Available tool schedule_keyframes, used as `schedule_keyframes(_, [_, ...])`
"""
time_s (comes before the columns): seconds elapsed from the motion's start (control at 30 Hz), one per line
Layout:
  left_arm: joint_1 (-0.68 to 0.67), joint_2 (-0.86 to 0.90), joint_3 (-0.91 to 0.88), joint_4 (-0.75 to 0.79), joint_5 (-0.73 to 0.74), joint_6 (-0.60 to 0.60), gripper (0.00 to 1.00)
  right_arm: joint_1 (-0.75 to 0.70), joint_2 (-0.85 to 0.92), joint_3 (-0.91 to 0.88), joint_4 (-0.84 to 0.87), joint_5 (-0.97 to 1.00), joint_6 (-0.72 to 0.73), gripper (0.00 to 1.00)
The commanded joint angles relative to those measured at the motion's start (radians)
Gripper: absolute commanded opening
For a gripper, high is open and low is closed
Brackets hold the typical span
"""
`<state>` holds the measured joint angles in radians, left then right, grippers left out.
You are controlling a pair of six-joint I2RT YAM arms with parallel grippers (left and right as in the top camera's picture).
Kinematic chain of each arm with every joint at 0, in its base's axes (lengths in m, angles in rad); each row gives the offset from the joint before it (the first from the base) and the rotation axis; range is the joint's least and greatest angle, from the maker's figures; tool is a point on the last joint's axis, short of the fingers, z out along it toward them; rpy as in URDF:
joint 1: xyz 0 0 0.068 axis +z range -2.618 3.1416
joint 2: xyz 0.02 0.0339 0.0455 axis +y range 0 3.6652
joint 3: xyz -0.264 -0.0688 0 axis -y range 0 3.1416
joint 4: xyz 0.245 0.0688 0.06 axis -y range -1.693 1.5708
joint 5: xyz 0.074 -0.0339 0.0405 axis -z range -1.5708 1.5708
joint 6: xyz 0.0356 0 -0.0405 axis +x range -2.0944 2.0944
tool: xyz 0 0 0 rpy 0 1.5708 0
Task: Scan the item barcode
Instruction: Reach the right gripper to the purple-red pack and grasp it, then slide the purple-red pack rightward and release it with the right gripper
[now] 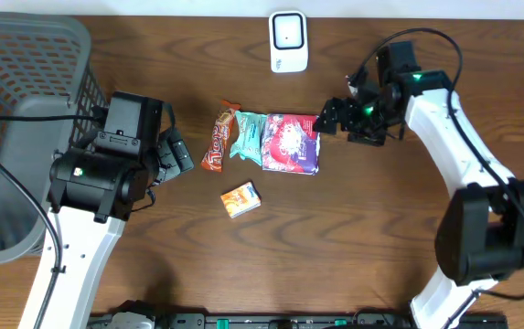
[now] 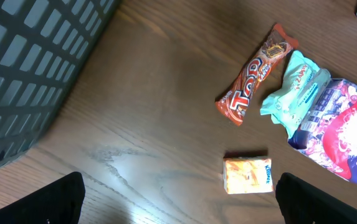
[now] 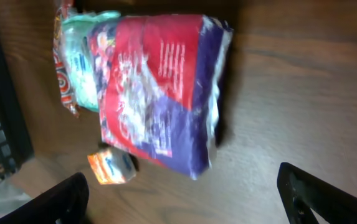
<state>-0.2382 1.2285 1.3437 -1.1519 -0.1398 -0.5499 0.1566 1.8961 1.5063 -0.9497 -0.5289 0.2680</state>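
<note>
My right gripper is to pull the purple-red pack away first, because the purple-red pack lies flat against the teal packet (image 1: 262, 140), and then take hold of its free edge (image 1: 315, 150) for scanning.
Four items lie mid-table: a red-and-purple pack of liners (image 1: 291, 143) (image 3: 159, 93) (image 2: 343, 134), a teal packet (image 1: 247, 135) (image 2: 295, 90) (image 3: 85, 62), an orange-brown chocolate bar (image 1: 219, 137) (image 2: 253, 78) and a small orange box (image 1: 240, 199) (image 2: 248, 175) (image 3: 108, 167). The white barcode scanner (image 1: 287, 41) stands at the far edge. My right gripper (image 1: 328, 117) (image 3: 184, 199) is open, just right of the pack of liners, holding nothing. Open and empty too, my left gripper (image 1: 179, 151) (image 2: 178, 202) hovers left of the chocolate bar.
A grey mesh basket (image 1: 19, 110) (image 2: 35, 68) fills the table's left side, beside the left arm. Bare wood lies below the small orange box and between the pack of liners and the right arm's base.
</note>
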Motion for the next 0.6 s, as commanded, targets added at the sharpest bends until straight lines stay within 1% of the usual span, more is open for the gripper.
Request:
schedule_keyframes(0.0, [0.003,0.000,0.010,-0.003,-0.006,-0.001,0.98,0.027,0.076,0.021,0.042,-0.060,0.044,0.92])
schedule_keyframes(0.07, [0.003,0.000,0.010,-0.003,-0.006,-0.001,0.98,0.031,0.106,0.021,0.056,-0.060,0.063,0.87])
schedule_keyframes(0.13, [0.003,0.000,0.010,-0.003,-0.006,-0.002,0.98,0.032,0.133,0.021,0.072,-0.061,0.070,0.75])
schedule_keyframes(0.27, [0.003,0.000,0.010,-0.003,-0.006,-0.001,0.98,0.055,0.202,0.021,0.121,-0.061,0.080,0.73])
schedule_keyframes(0.3, [0.003,0.000,0.010,-0.003,-0.006,-0.001,0.98,0.069,0.224,0.021,0.136,-0.069,0.079,0.61])
schedule_keyframes(0.37, [0.003,0.000,0.010,-0.003,-0.006,-0.002,0.98,0.081,0.240,0.021,0.161,-0.071,0.066,0.45])
schedule_keyframes(0.43, [0.003,0.000,0.010,-0.003,-0.006,-0.001,0.98,0.090,0.247,0.021,0.193,-0.071,0.022,0.40])
schedule_keyframes(0.47, [0.003,0.000,0.010,-0.003,-0.006,-0.001,0.98,0.092,0.248,0.021,0.203,-0.068,0.011,0.35])
schedule_keyframes(0.5, [0.003,0.000,0.010,-0.003,-0.006,-0.001,0.98,0.093,0.248,0.021,0.208,-0.067,0.011,0.28])
schedule_keyframes(0.53, [0.003,0.000,0.010,-0.003,-0.006,-0.001,0.98,0.093,0.247,0.022,0.210,-0.068,0.012,0.12])
schedule_keyframes(0.57, [0.003,0.000,0.010,-0.003,-0.006,-0.002,0.98,0.092,0.247,0.024,0.210,-0.068,0.012,0.01])
